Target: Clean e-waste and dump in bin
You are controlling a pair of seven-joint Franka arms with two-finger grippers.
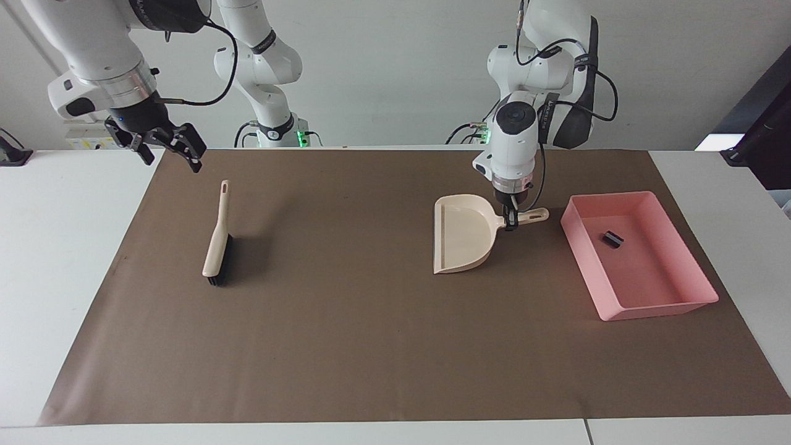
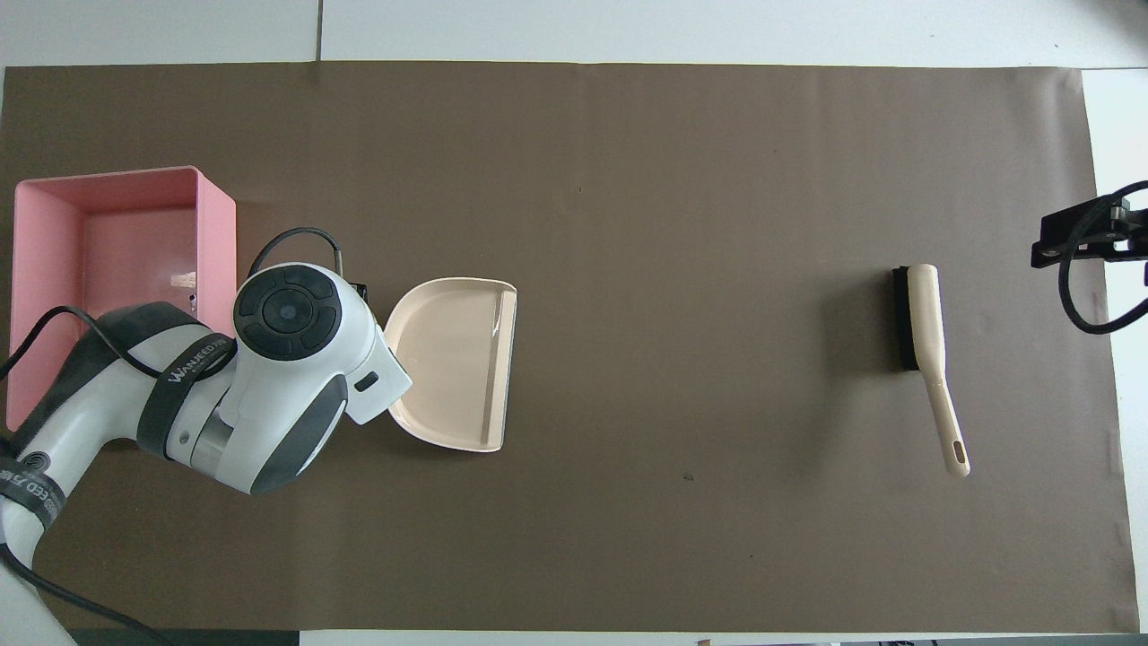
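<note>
My left gripper holds the beige dustpan [image 1: 465, 233] empty and level low over the clear brown mat [image 1: 426, 268]. I'll keep lowering it until it rests flat, then release its handle.
The pink bin [image 1: 656, 308] stands on the brown mat at the left arm's end of the table and also shows in the overhead view [image 2: 216, 235]. A small black chip-like block [image 1: 612, 239] lies in it. No other e-waste bit shows clearly. My left gripper [image 1: 510, 219] is shut on the handle of the beige dustpan [image 1: 463, 233], which is level and low at the mat beside the bin, toward the middle. In the overhead view my left arm covers the handle, and the pan [image 2: 453, 363] shows. My right gripper [image 1: 170, 147] is open and empty, in the air over the mat's side edge at the right arm's end.
A beige hand brush with black bristles [image 1: 217, 240] lies on the mat toward the right arm's end, handle toward the robots; it also shows in the overhead view [image 2: 926, 334]. The brown mat [image 1: 346, 321] covers most of the white table.
</note>
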